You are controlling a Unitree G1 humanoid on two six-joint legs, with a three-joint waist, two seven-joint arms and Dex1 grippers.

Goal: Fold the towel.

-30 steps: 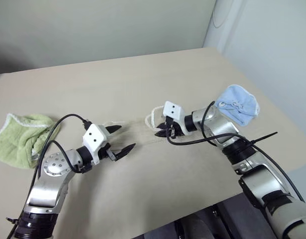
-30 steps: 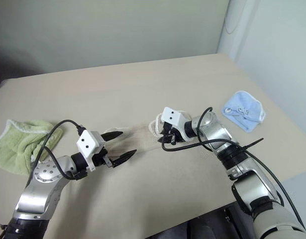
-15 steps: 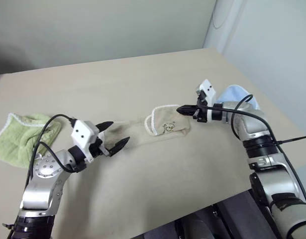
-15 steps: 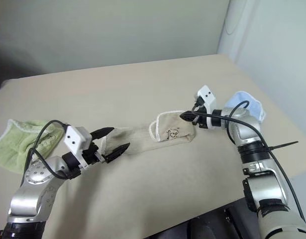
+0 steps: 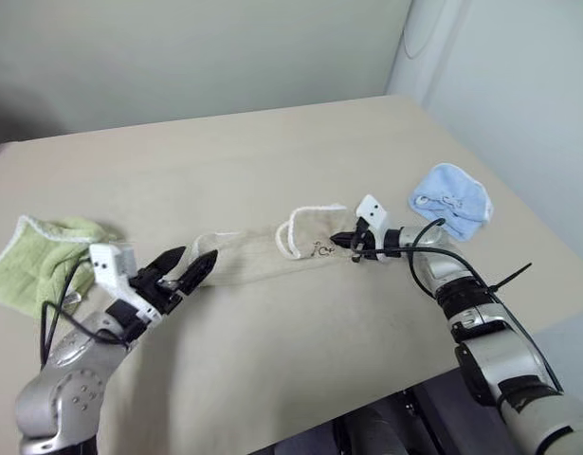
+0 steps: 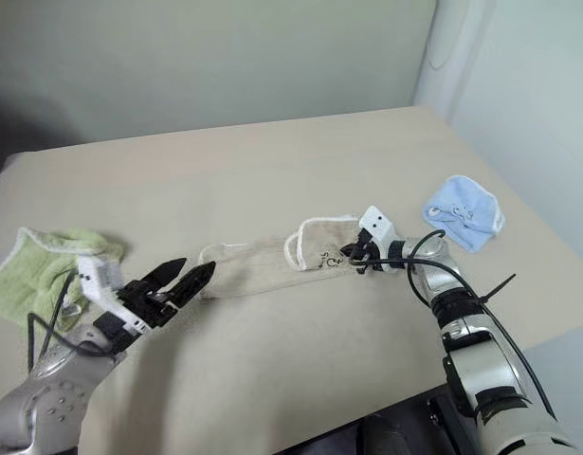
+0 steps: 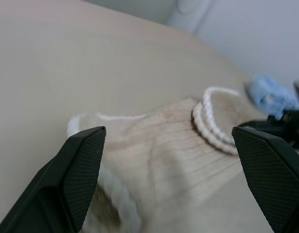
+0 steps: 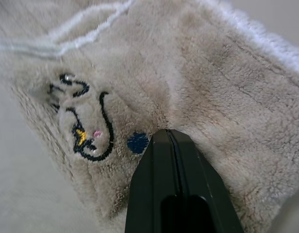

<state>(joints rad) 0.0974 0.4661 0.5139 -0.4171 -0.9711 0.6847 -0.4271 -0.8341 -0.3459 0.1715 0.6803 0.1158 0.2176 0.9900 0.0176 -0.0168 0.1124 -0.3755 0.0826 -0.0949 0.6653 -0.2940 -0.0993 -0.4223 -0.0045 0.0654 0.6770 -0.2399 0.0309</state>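
The towel's folded end [image 5: 318,233] has my right gripper resting on it, so next I raise that gripper out of the way before my left gripper brings the white-edged end [image 5: 209,240] over.
The beige towel [image 5: 253,254] lies on the table as a long strip, its right end doubled over with a white stitched loop on top and a small dark mark [image 8: 137,142] beside an embroidered figure. My right gripper [image 5: 340,240] is shut, and its tip rests on the towel's right end next to that mark [image 8: 168,135]; no cloth shows between the fingers. At the strip's left end my left gripper [image 5: 189,268] is open and roughly level, pointing along the towel [image 7: 159,145]. Its two fingertips [image 7: 86,160] stand just short of the white-edged left end, apart from it.
A lime-green towel [image 5: 45,261] lies crumpled at the table's left, close behind my left arm. A small light-blue cloth [image 5: 450,199] sits at the right, beyond my right gripper. The tan table [image 5: 272,161] ends near the front, and a wall stands behind it.
My right gripper shut, moved a little to the right and came down on the towel's right end. The left arm drew back to the left and rolled its wrist, staying open.
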